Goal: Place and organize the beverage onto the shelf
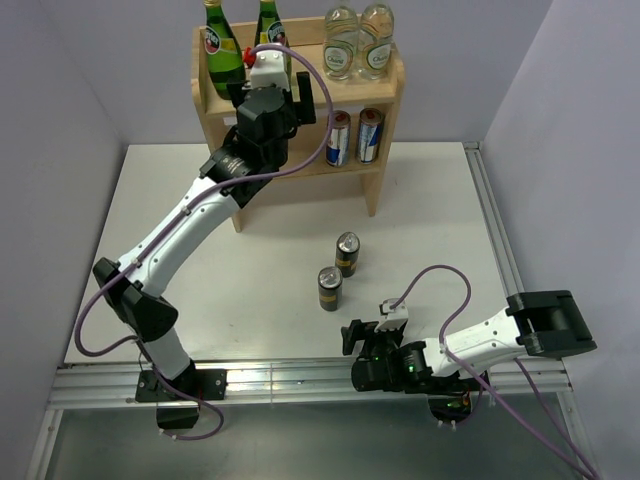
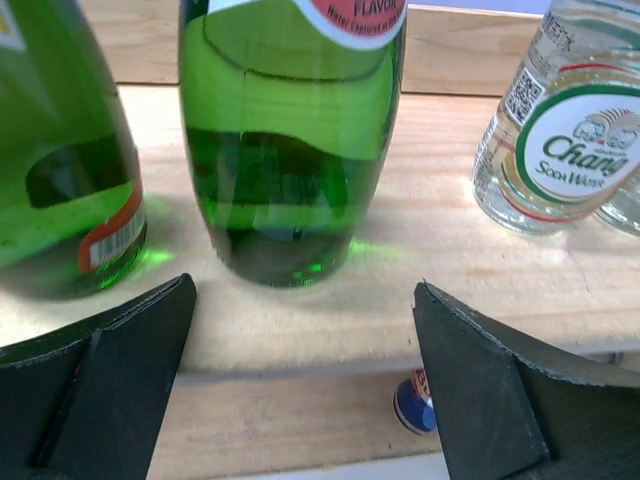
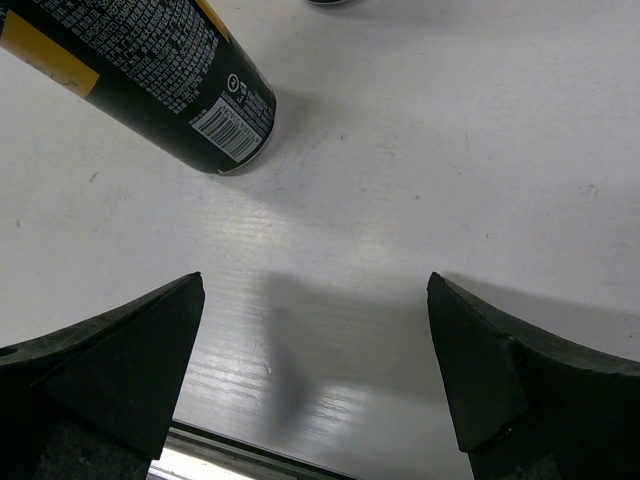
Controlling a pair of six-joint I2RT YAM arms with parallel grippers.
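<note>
The green bottle (image 1: 270, 28) stands upright on the top board, clear of the open fingers, so my left gripper should continue to the nearer dark can (image 1: 330, 289) and close there.
The wooden shelf (image 1: 391, 88) stands at the table's back. Two dark-green bottles (image 1: 222, 48) (image 1: 268, 22) stand upright on the left of its top board. Two blue-and-silver cans (image 1: 338, 138) (image 1: 370, 134) stand on the lower tier. Two dark cans with yellow bands (image 1: 347, 254) (image 1: 329, 289) stand on the table. My left gripper (image 1: 296, 88) is open and empty at the top board's front edge. In the left wrist view (image 2: 304, 285) a green bottle (image 2: 290, 150) stands just beyond the fingertips, apart from them. My right gripper (image 1: 352, 336) (image 3: 315, 278) is open and empty over the table, near a dark can (image 3: 150, 70).
Two clear glass bottles with green-white labels (image 1: 342, 42) (image 1: 376, 40) stand on the right of the top board, one seen close in the left wrist view (image 2: 560, 130). A metal rail (image 1: 300, 380) runs along the table's near edge, just below my right gripper.
</note>
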